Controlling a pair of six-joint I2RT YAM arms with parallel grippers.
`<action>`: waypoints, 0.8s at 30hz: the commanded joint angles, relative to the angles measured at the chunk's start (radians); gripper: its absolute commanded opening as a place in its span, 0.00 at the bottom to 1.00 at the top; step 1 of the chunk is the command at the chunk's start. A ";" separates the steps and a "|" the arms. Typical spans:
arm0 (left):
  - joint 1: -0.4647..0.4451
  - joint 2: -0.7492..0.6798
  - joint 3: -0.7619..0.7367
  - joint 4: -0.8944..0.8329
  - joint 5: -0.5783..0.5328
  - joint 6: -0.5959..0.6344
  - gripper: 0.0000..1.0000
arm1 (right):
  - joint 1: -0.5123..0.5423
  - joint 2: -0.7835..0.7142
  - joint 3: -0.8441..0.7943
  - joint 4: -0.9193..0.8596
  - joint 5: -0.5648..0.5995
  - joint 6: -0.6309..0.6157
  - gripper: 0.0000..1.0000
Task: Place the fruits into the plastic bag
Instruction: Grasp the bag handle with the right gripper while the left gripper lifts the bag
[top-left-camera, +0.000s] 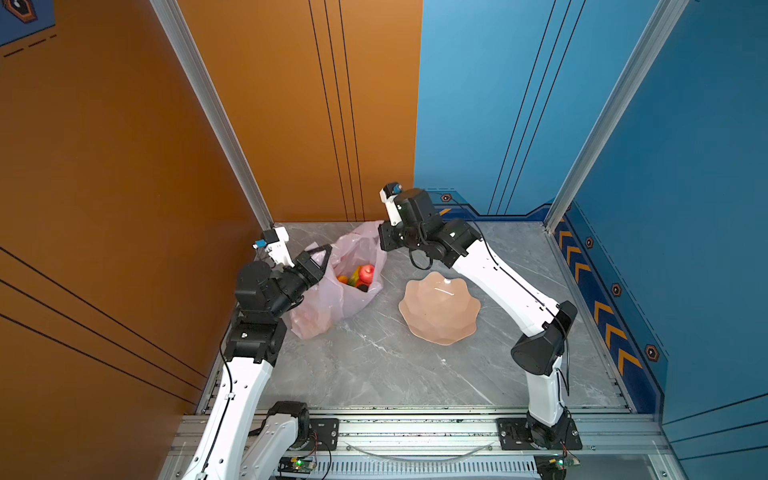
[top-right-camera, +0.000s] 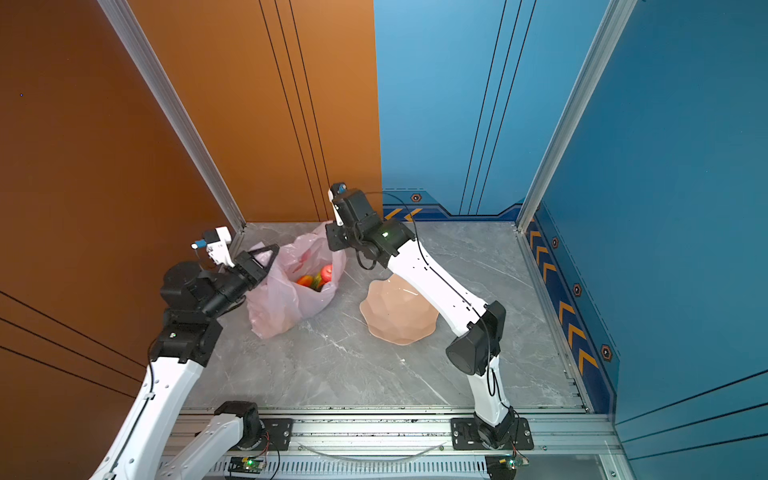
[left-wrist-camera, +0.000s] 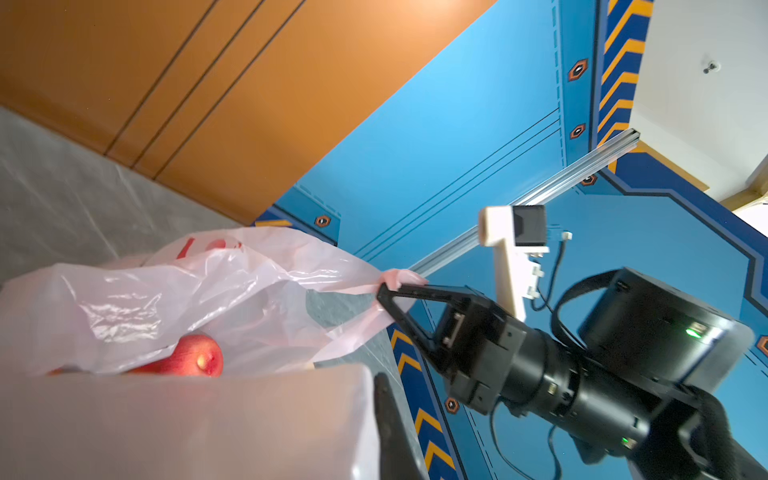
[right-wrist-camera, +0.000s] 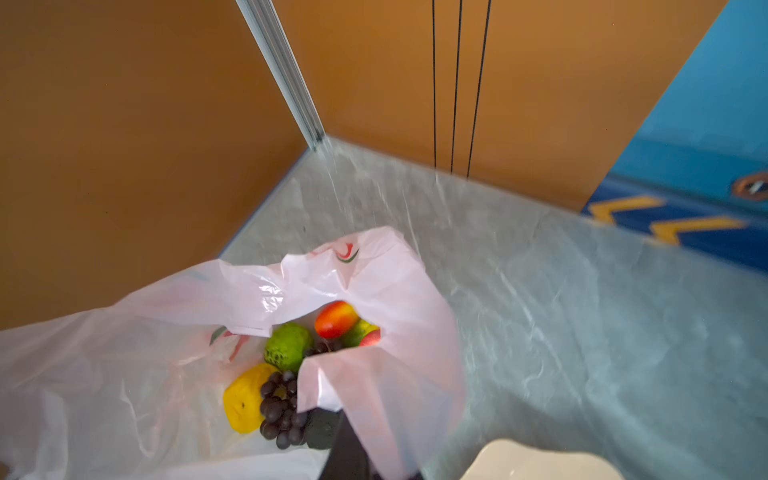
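The plastic bag sags lopsided (top-left-camera: 313, 314) under the robot's left gripper, so the robot should lift both of the bag's handles to the same height and set the bag upright behind the bowl (top-left-camera: 438, 267).
The pale-pink plastic bag (top-left-camera: 328, 299) (top-right-camera: 282, 291) stands at the far left of the table, its mouth held apart. My left gripper (top-left-camera: 326, 250) is shut on the bag's left handle. My right gripper (left-wrist-camera: 386, 289) is shut on the opposite rim, pulled taut. The fruits lie inside. A red apple (top-left-camera: 366, 273) (left-wrist-camera: 195, 359) shows in both top views. The right wrist view shows a green round fruit (right-wrist-camera: 289, 347), a red-yellow mango (right-wrist-camera: 336, 319), a grape bunch (right-wrist-camera: 282, 409), a yellow fruit (right-wrist-camera: 243, 399) and a dark avocado (right-wrist-camera: 322, 428). Bag film covers much of my left gripper's fingers.
A peach scalloped bowl (top-left-camera: 440, 307) (top-right-camera: 399, 311) sits right of the bag under the right forearm, with nothing in it. Orange walls close the far left corner right behind the bag. Grey marble table stretches toward the front rail.
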 joint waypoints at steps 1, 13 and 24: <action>0.023 0.042 0.165 -0.092 -0.081 0.105 0.00 | -0.015 0.031 0.163 -0.016 0.062 -0.068 0.00; 0.060 0.228 0.438 -0.032 -0.004 -0.004 0.00 | -0.065 0.055 0.255 0.047 -0.084 0.036 0.00; -0.226 0.426 0.550 -0.065 -0.020 0.091 0.00 | -0.065 0.062 0.173 0.100 -0.169 0.069 0.00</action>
